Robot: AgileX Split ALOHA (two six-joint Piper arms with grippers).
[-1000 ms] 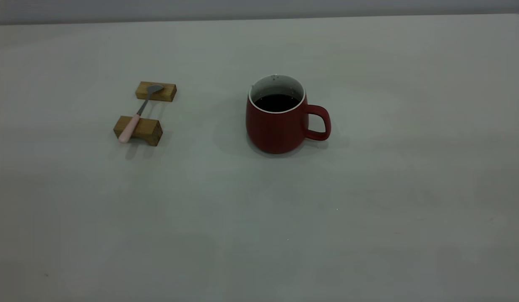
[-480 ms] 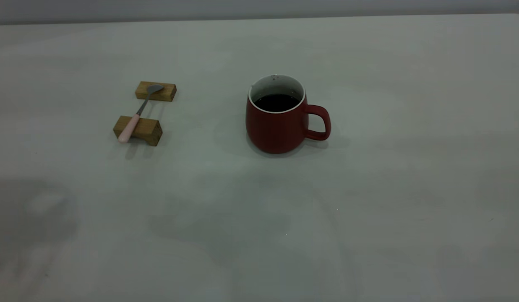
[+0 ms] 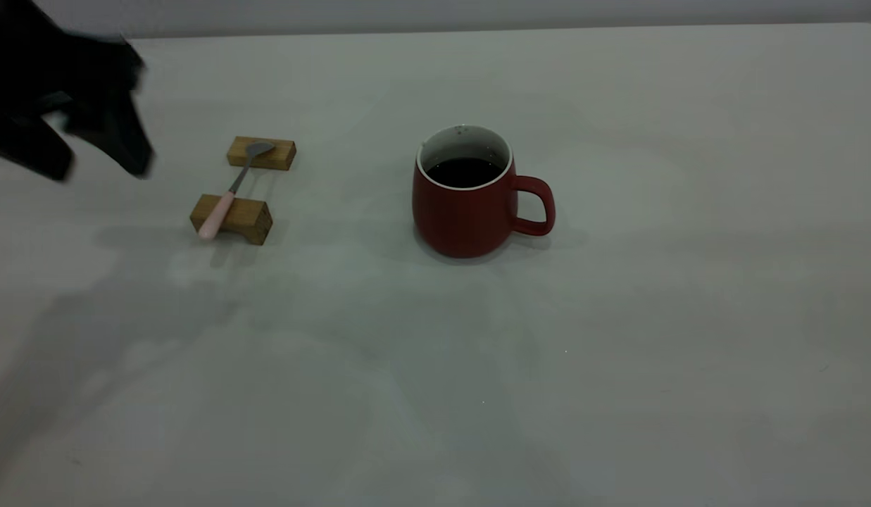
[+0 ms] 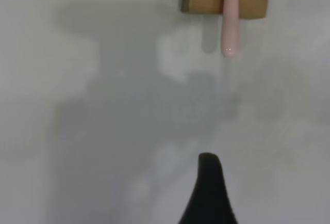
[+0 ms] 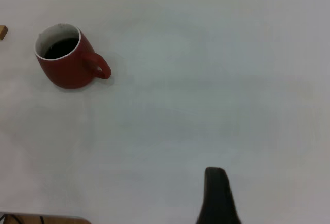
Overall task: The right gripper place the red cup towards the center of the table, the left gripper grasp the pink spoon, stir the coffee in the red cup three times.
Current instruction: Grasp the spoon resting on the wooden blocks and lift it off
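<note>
The pink spoon's handle [image 3: 215, 220] end [image 3: 208, 232] pokes free past the near block, so my open left gripper should keep heading toward it until its fingers straddle the spoon's handle.
The red cup [image 3: 462, 215] stands upright near the middle of the table [image 3: 618, 352], its handle to the right, with dark coffee [image 3: 465, 171] inside. To its left lies the pink spoon [image 3: 231, 190], bridging two wooden blocks. My left gripper [image 3: 97, 169] hovers open at the far left, left of the spoon and apart from it. In the left wrist view the spoon's pink handle end [image 4: 230, 25] sticks out past one block, ahead of one black finger [image 4: 209, 193]. Of the right gripper only one black finger [image 5: 216, 195] shows, far from the cup [image 5: 64, 66]; nothing is in it.
Two small tan wooden blocks carry the spoon: the far block [image 3: 262, 153] under its bowl, the near block [image 3: 232, 218] under its handle. The arm's shadow falls across the table's front left.
My left gripper has come into the exterior view at the upper left, and its shadow has spread across the table's front left. Cup and spoon have not moved.
</note>
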